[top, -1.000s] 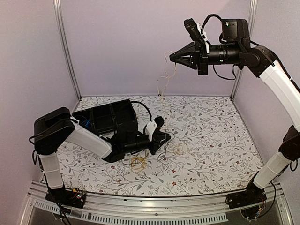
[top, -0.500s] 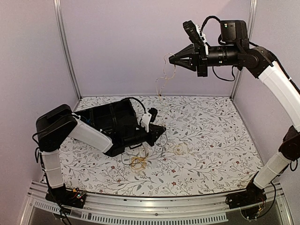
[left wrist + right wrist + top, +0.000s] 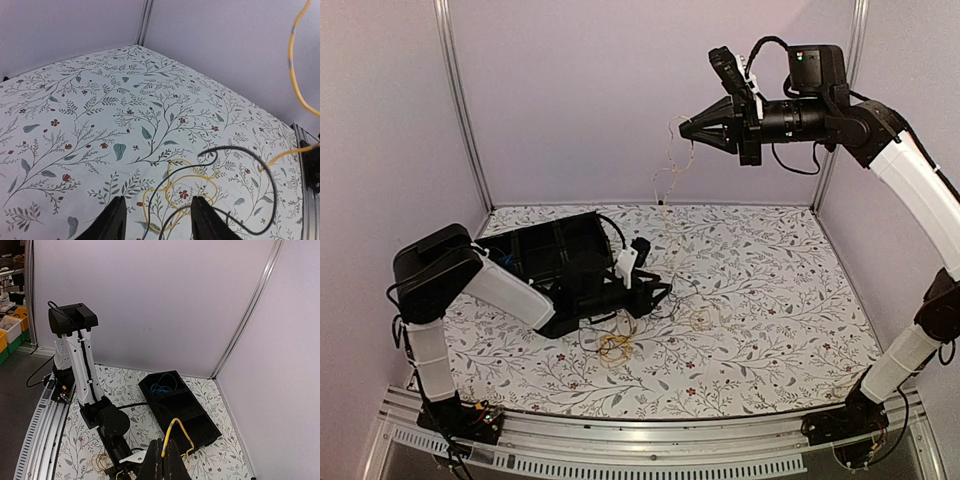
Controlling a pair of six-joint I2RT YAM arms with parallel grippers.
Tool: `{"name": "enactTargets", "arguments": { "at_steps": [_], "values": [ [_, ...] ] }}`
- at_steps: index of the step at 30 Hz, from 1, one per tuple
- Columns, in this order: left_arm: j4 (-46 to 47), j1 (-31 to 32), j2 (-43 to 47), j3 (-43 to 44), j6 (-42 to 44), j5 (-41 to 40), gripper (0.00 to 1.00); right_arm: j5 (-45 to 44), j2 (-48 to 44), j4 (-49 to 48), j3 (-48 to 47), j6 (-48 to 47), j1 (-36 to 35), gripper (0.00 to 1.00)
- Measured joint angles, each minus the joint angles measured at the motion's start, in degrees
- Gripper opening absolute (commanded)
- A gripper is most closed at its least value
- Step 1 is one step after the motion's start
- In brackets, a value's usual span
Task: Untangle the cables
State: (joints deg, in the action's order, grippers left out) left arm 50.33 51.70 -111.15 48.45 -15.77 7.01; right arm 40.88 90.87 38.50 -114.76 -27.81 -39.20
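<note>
I should raise my left gripper, because my right gripper holds the hanging yellow cable far from the black tray (image 3: 546, 246). My left gripper should then grab the hanging yellow cable (image 3: 673, 168) there.
My right gripper (image 3: 686, 127) is high above the table's back, shut on a yellow cable (image 3: 667, 178) that hangs down toward the table. In the right wrist view that yellow cable (image 3: 175, 426) arches out from between the shut fingers (image 3: 158, 466). Low over the middle of the table, my left gripper (image 3: 661, 292) is open. In the left wrist view its fingers (image 3: 114, 221) stand apart over a yellow loop (image 3: 194, 183) and a thin black cable (image 3: 240, 149) lying on the cloth. Another yellow coil (image 3: 613, 347) lies nearer the front. A blue cable (image 3: 163, 387) sits in the tray.
A black three-compartment tray (image 3: 542, 243) stands at the back left, right behind the left arm. The table carries a floral cloth (image 3: 770, 300). Metal posts and lilac walls close the back and sides, and a rail (image 3: 650, 440) runs along the front.
The left jaws, shut a second ago, now stand apart, and that gripper has shifted slightly. The right gripper stays high with the yellow cable.
</note>
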Motion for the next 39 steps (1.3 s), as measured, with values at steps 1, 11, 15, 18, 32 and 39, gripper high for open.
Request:
{"name": "enactTargets", "arguments": {
  "at_steps": [1, 11, 15, 18, 32, 39],
  "values": [
    [0.0, 0.0, 0.7, -1.0, 0.1, -0.2, 0.44, 0.0, 0.0, 0.0, 0.0, 0.0, 0.0, 0.0],
    [1.9, 0.0, 8.2, -10.9, 2.3, 1.9, 0.6, 0.0, 0.0, 0.0, 0.2, 0.0, 0.0, 0.0],
    [3.1, 0.2, 8.9, -11.7, 3.8, 3.6, 0.61, 0.0, 0.0, -0.1, 0.5, 0.0, 0.0, 0.0],
    [2.8, 0.2, 8.8, -10.6, 4.7, 3.9, 0.58, 0.0, 0.0, -0.2, 0.6, 0.0, 0.0, 0.0],
    [2.4, 0.3, 1.7, -2.0, 2.9, 5.0, 0.0, -3.4, 0.6, 1.4, -3.2, -0.1, 0.1, 0.0],
    [-0.1, 0.3, 0.4, -2.6, -1.4, 4.7, 0.0, -7.8, -0.6, 0.4, -16.0, -0.8, 2.8, 0.0]
  ]
}}
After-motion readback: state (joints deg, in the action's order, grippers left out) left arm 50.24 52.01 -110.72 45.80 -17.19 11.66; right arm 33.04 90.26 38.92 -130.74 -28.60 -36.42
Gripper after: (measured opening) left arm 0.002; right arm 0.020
